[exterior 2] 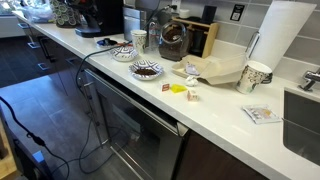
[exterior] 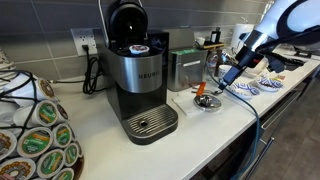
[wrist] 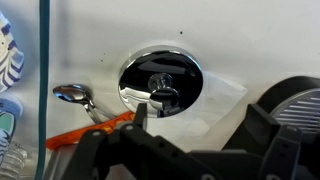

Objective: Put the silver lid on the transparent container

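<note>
My open fingers face the silver lid, lying flat with its dark knob [wrist: 164, 93] toward them, so my gripper continues to lower until they straddle the knob [exterior: 207, 100], then close.
The silver lid [wrist: 160, 80] lies flat on the white counter, shiny with a dark knob at its centre. It also shows in an exterior view [exterior: 207, 103], in front of the steel canister. My gripper [wrist: 200, 125] is open and empty, hovering just above the lid's near side, not touching it. In an exterior view the gripper [exterior: 227, 76] hangs above and to the right of the lid. The transparent container's clear wall [wrist: 30, 100] stands at the left edge of the wrist view, with the blue-and-white mug [wrist: 6, 50] behind it.
An orange utensil [wrist: 90, 130] and a metal spoon [wrist: 75, 95] lie left of the lid. A Keurig coffee machine [exterior: 135, 75] and a boxy steel canister [exterior: 183, 68] stand further left. Patterned plates [exterior: 252, 88] sit to the right. Coffee pods [exterior: 35, 135] fill the near left corner.
</note>
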`<move>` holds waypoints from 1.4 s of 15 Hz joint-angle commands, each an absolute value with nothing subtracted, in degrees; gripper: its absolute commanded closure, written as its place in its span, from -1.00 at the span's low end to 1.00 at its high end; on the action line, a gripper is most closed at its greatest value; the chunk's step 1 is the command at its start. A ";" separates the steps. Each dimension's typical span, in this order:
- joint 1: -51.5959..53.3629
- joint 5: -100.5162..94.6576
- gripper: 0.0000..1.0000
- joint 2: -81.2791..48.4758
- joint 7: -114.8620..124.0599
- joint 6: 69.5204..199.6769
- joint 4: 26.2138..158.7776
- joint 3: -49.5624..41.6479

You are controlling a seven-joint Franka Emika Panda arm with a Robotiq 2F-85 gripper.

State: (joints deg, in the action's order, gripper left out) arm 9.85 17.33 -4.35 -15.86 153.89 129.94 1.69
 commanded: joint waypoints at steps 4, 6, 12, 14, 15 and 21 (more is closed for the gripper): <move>8.68 6.53 -1.00 -13.41 -5.39 153.62 124.16 3.78; 9.32 1.50 -1.00 -15.30 -1.81 152.04 121.66 2.85; 9.17 -3.78 -1.00 -20.29 0.97 146.17 114.29 2.87; 8.81 -2.90 -1.00 -21.86 0.02 145.06 112.24 3.47; 8.87 -3.00 -0.99 -22.44 0.12 144.56 111.41 3.44; 9.17 -3.36 -0.83 -25.13 0.96 141.22 108.58 3.01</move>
